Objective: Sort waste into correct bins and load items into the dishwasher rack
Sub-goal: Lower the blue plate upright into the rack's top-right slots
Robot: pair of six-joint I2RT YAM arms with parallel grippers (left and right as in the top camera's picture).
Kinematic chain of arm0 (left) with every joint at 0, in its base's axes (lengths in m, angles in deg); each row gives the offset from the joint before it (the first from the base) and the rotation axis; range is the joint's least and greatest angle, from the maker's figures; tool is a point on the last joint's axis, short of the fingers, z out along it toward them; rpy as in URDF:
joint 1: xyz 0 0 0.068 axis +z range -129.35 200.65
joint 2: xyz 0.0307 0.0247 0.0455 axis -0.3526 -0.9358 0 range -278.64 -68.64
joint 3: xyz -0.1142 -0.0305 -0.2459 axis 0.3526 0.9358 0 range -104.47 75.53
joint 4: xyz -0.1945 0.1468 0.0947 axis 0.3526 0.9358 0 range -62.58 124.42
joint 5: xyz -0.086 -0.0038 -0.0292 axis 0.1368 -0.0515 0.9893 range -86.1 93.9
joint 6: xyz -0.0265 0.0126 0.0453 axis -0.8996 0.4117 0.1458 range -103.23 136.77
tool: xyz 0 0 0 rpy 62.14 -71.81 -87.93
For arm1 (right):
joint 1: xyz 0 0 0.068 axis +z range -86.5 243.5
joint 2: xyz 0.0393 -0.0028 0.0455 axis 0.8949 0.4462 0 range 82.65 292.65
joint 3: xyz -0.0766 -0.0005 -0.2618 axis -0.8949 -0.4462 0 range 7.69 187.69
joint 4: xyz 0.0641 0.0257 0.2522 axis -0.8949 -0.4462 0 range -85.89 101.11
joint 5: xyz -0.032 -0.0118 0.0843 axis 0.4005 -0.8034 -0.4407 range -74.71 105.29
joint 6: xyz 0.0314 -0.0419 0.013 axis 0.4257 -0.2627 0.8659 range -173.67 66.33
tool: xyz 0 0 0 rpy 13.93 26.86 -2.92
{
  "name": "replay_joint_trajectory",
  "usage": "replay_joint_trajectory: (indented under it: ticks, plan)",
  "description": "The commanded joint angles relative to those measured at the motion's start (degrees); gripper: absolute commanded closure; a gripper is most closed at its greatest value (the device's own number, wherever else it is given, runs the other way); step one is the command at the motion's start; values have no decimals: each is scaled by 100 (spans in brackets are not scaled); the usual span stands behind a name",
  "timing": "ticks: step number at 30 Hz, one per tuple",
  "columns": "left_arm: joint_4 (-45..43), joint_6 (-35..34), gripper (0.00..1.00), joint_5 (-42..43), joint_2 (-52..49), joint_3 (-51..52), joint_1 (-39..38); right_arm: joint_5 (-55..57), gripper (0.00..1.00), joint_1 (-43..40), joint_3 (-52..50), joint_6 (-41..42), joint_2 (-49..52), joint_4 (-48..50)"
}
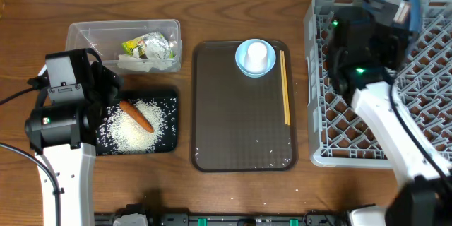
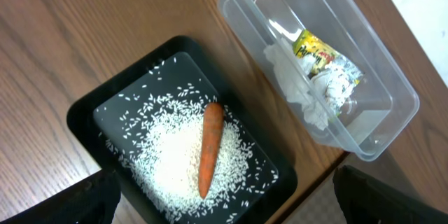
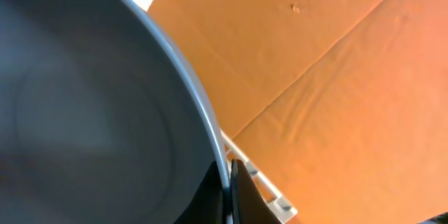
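The large dark-blue plate sticks out past the rack's far edge, so my right gripper should pull it back and set it down on its side among the rack's nearer pegs (image 1: pixel 411 67).
My right gripper (image 3: pixel 229 182) is shut on the rim of the large dark-blue plate (image 3: pixel 91 112). In the overhead view it holds that plate (image 1: pixel 401 3) over the far corner of the grey dishwasher rack (image 1: pixel 431 78). My left gripper (image 2: pixel 224 206) is open above the black tray (image 2: pixel 84 115), which holds loose rice (image 2: pixel 164 164) and an orange carrot (image 2: pixel 208 147). The clear tub (image 2: pixel 392 105) contains a yellow-green wrapper (image 2: pixel 318 52) and a white tissue (image 2: pixel 294 87). A white cup (image 1: pixel 256 52) sits in the small light-blue bowl (image 1: pixel 244 65), and chopsticks (image 1: pixel 285 88) lie beside it.
The bowl, cup and chopsticks rest on a brown serving tray (image 1: pixel 219 113) at the table's middle, with a few stray rice grains (image 1: pixel 272 152) near its front edge. An orange-brown cardboard surface (image 3: pixel 350 77) fills the right wrist view behind the rack's edge (image 3: pixel 269 190).
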Motion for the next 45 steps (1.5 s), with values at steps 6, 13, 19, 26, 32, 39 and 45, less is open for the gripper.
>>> replay_joint_trajectory:
  ticks: [6,13,19,26,32,39,45]
  plan:
    - [15,-9,1,-11,-22,-13,37,828,99,162,15,-1523,745,743]
    - [15,-9,1,-11,-22,-13,37,984,99,98,15,-2015,796,1403]
    - [15,-9,1,-11,-22,-13,37,968,99,70,15,-3663,796,3281]
    - [15,-9,1,-11,-22,-13,37,837,99,-68,13,-4566,796,3919]
    - [15,-9,1,-11,-22,-13,37,942,99,-372,13,-4566,796,3864]
    - [13,-9,1,-11,-22,-13,37,957,99,-474,11,-4470,796,3600]
    - [15,-9,1,-11,-22,-13,37,925,99,-481,9,-4393,798,3523]
